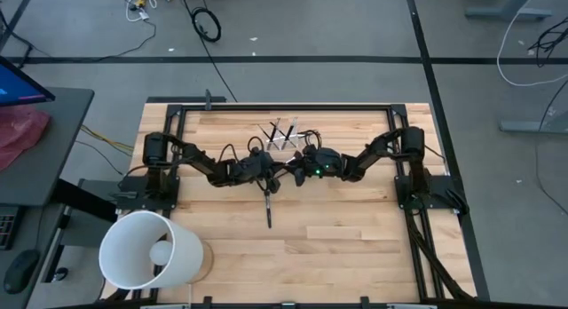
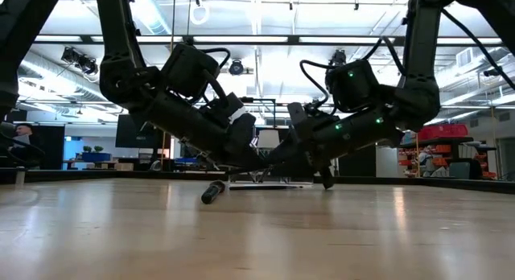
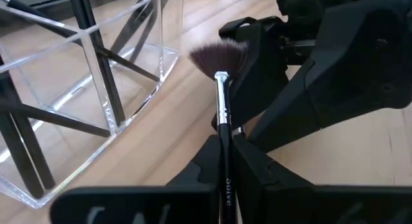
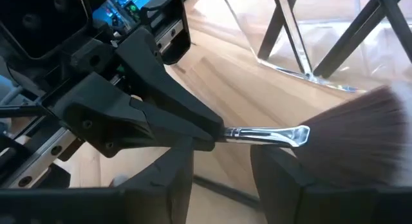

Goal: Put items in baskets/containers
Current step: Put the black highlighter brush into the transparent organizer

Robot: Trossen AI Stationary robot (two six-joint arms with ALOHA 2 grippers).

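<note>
The fan brush's handle (image 3: 224, 138) is pinched in my left gripper just behind the ferrule, so my right gripper should take hold of the ferrule (image 3: 223, 98) and lower the handle into the clear holder.
A fan brush with a black handle, silver ferrule (image 4: 267, 134) and dark fan bristles (image 3: 215, 56) is held near the table's middle by my shut left gripper (image 3: 225, 143) (image 1: 264, 174). Its long handle (image 1: 268, 207) runs back to the left, under my left gripper. My right gripper (image 4: 222, 152) (image 1: 300, 170) is open. Its fingers stand on either side of the ferrule, and I see no touch. Just beyond stands the clear holder (image 3: 96, 89) (image 1: 282, 136) on the wood, with several dark brush handles leaning in it. My left gripper pinches the brush's black handle (image 3: 224, 156) between its two fingers, a little behind the ferrule. The ferrule and fan bristles stick out past the fingertips toward my right gripper. The handle's free end (image 2: 212, 193) hangs low by the table; whether it touches the wood I cannot tell.
A large white lamp (image 1: 146, 249) sits at the near left corner. The black frame rail (image 1: 284, 105) runs along the far edge behind the holder. Bare wood (image 1: 355, 247) lies toward the near right.
</note>
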